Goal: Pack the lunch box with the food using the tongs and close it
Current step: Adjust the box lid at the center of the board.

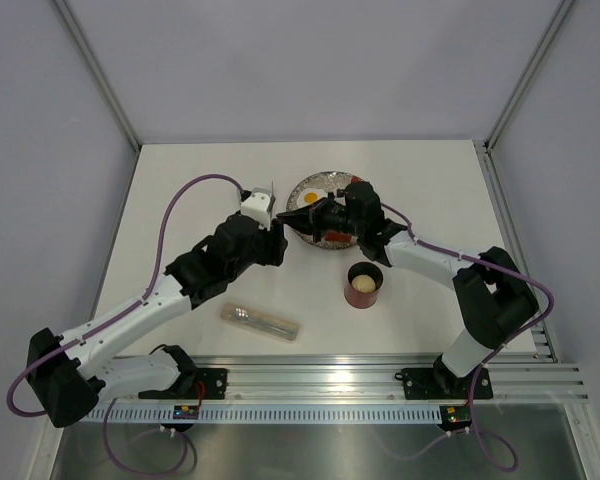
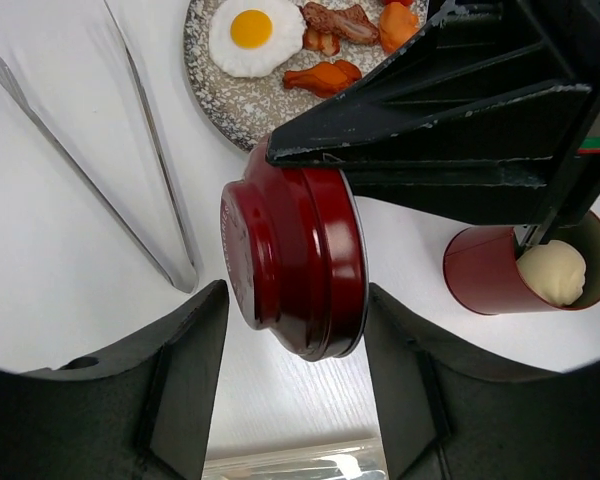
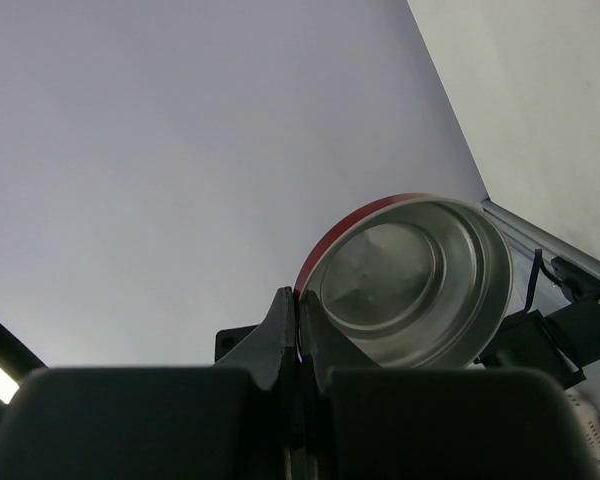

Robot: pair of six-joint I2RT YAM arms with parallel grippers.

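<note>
My left gripper needs to close on the lid before my right gripper moves away, because my right gripper is holding the lid's rim [image 3: 306, 280] inside my left gripper's open fingers.
The lunch box's round red lid [image 2: 295, 260] hangs on edge above the table, its shiny metal inside [image 3: 410, 285] facing the right wrist camera. My right gripper [image 3: 300, 310] is shut on its rim. My left gripper [image 2: 295, 292] is open, one finger on each side of the lid with slim gaps. The red lunch box [image 1: 363, 285] stands open on the table with a pale ball [image 2: 552, 272] in it. A fried egg [image 2: 252, 35], sausages [image 2: 335, 20] and shrimp [image 2: 325, 75] lie on the speckled plate [image 2: 240, 100]. The silver tongs [image 2: 150, 180] rest on the table, left of the plate.
A clear plastic packet [image 1: 260, 320] lies near the table's front edge, below the left arm. The right gripper's black body [image 2: 460, 120] spans the space above the lunch box. Both arms meet just left of the plate [image 1: 325, 178].
</note>
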